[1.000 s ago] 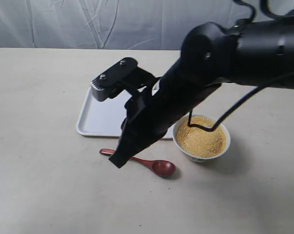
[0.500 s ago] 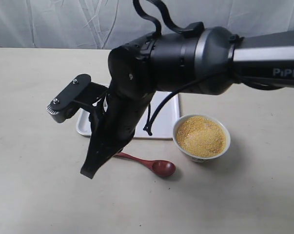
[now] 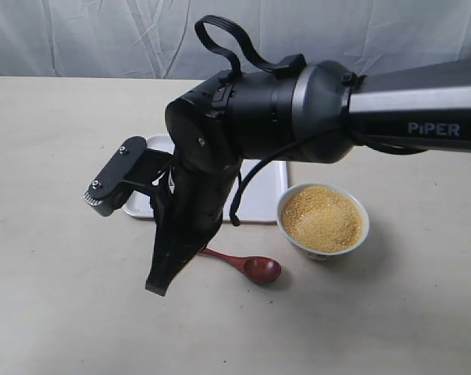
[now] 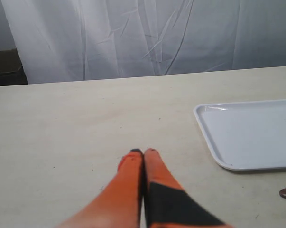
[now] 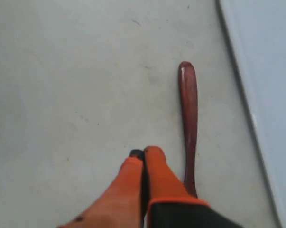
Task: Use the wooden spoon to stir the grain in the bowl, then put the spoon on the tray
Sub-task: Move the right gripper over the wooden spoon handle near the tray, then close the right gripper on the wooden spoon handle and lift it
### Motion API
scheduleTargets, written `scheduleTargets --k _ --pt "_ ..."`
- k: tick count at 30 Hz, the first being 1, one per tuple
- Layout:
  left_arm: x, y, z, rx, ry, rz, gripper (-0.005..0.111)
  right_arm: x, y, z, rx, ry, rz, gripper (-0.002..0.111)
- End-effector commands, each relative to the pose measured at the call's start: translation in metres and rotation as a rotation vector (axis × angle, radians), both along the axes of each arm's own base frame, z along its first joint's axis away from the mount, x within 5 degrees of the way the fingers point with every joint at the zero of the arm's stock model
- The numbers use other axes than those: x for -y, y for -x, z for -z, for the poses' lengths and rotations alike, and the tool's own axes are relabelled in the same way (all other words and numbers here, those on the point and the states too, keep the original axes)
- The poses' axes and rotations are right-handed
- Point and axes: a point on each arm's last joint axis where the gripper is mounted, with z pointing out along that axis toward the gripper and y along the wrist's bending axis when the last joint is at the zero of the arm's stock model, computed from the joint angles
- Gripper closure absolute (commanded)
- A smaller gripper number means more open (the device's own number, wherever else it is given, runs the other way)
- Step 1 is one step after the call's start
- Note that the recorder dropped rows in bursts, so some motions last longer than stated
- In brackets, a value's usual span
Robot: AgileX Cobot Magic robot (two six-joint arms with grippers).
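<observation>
The wooden spoon's handle [image 5: 189,114] is long and the bowl [image 3: 322,221] is shallow, so I expect the spoon to end up leaning over the bowl's rim when the robot lowers it in.
The dark red wooden spoon [image 3: 249,266] lies flat on the table in front of the tray [image 3: 264,200], head toward the bowl. The white bowl [image 3: 296,234] holds golden grain [image 3: 321,219] and stands to the right of the spoon. My right gripper [image 3: 158,287] reaches across to the left and hangs shut and empty just left of the spoon's handle end. In the right wrist view the gripper [image 5: 143,153] is beside the spoon handle [image 5: 188,109], not touching it. My left gripper [image 4: 143,151] is shut over bare table, away from the tray [image 4: 252,135].
The right arm's thick black body [image 3: 258,117] covers much of the tray in the exterior view. A white curtain [image 3: 102,35] hangs behind the table's far edge. The left arm does not show in the exterior view.
The right arm has shifted slightly left and lower near the spoon's handle end. Spoon, bowl and tray have not moved.
</observation>
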Motion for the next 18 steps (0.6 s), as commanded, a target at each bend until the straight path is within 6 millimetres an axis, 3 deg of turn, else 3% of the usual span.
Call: scheduleTargets --k 1,4,10,18 --pt "0.0 0.0001 0.0004 0.01 0.004 0.0 0.107 0.0037 -0.0009 -0.0012 0.011 0.048 -0.019 0.109" --pt "0.0 0.0001 0.0004 0.01 0.004 0.0 0.107 0.0022 -0.002 -0.0017 0.024 0.03 -0.019 0.108" --pt "0.0 0.0001 0.0004 0.01 0.004 0.0 0.107 0.0013 -0.0026 -0.0021 0.031 0.02 -0.018 0.078" --pt "0.0 0.0001 0.0004 0.01 0.004 0.0 0.107 -0.001 -0.0081 0.005 0.053 0.01 0.002 0.076"
